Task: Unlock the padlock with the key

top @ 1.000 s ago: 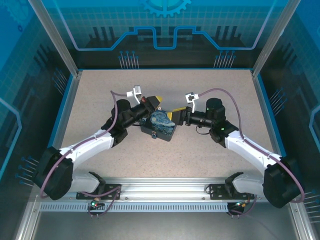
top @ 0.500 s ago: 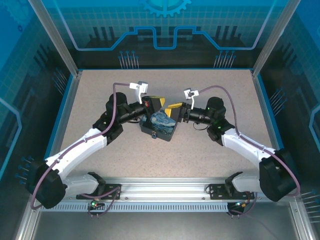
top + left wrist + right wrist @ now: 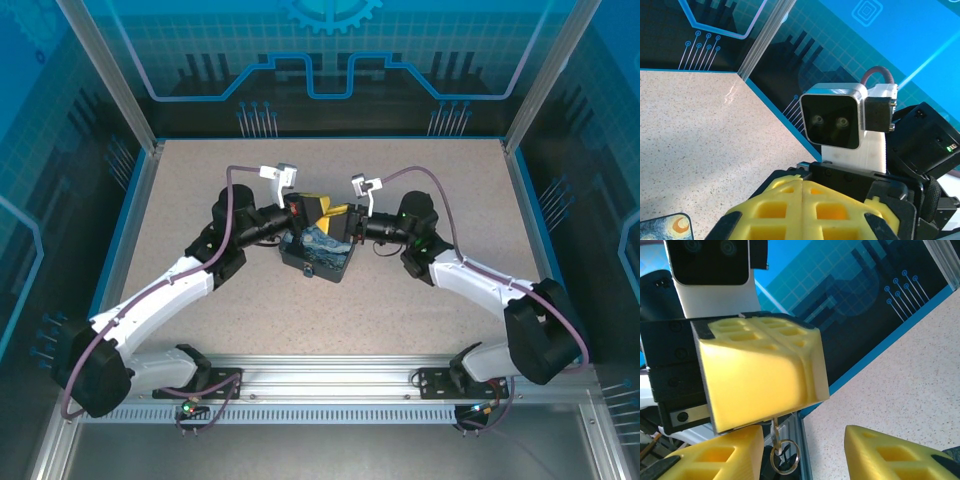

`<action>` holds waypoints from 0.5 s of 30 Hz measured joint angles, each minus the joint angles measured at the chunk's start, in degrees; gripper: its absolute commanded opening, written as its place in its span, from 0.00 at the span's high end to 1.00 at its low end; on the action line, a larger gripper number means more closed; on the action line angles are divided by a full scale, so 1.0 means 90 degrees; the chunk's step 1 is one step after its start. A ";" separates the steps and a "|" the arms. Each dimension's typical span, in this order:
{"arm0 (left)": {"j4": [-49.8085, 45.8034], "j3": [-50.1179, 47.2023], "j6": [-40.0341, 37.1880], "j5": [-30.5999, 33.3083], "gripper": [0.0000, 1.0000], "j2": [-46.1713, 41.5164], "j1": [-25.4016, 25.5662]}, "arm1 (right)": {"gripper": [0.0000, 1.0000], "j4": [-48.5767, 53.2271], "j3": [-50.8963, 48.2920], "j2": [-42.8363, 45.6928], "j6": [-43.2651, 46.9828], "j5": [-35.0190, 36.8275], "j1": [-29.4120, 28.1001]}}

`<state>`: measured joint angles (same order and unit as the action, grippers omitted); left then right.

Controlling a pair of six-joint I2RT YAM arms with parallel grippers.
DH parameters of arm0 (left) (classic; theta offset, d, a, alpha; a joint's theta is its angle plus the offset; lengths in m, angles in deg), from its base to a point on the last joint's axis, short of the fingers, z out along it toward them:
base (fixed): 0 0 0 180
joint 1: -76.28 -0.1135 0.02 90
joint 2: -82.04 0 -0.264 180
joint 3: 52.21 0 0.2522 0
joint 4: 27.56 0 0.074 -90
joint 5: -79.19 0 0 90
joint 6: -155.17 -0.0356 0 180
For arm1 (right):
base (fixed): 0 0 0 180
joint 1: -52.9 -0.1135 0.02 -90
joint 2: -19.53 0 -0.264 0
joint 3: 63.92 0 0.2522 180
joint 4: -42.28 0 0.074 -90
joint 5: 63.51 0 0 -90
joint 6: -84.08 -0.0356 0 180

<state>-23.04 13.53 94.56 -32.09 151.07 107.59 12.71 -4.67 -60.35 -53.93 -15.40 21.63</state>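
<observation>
The padlock hangs loose [image 3: 308,269] and the key is in my left gripper, so next my right gripper takes the key [image 3: 778,444] before my left gripper holds the padlock steady.
My left gripper [image 3: 318,207] [image 3: 803,178] hangs above the painted box [image 3: 318,252], its yellow fingers [image 3: 760,372] pressed together. Out of their lower edge sticks the key [image 3: 773,432], a thin metal sliver with a small split ring [image 3: 784,456] dangling from it. My right gripper [image 3: 340,213] [image 3: 805,452] faces the left one tip to tip and is open. One of its yellow fingers [image 3: 715,457] sits close beside the key, the other [image 3: 890,450] well apart. The padlock hangs at the front edge of the box.
The blue-and-yellow swirl box [image 3: 665,227] lies mid-table under both grippers. The right wrist camera [image 3: 835,120] sits right in front of the left fingers. Speckled tabletop [image 3: 420,300] spreads all round, bounded by blue walls and metal posts.
The right gripper has moved left until it meets the left gripper, and its jaws have narrowed. The left arm rose a little within the last second and then held still.
</observation>
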 measured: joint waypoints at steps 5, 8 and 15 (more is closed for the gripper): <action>0.0000 0.0000 0.0005 0.0002 1.00 0.0000 0.0000 | 0.67 -0.0100 0.0000 -0.0022 -0.0051 -0.0022 -0.0034; 0.0002 0.0000 0.0007 0.0017 1.00 0.0000 0.0000 | 0.73 -0.0163 0.0002 -0.0022 -0.0097 -0.0024 -0.0036; 0.0000 0.0000 0.0024 0.0194 1.00 0.0000 -0.0002 | 0.92 -0.0262 0.0002 -0.0022 -0.0141 -0.0036 -0.0070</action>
<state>-23.04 13.53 94.77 -30.34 151.07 107.57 10.35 -4.65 -60.54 -55.19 -15.73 21.00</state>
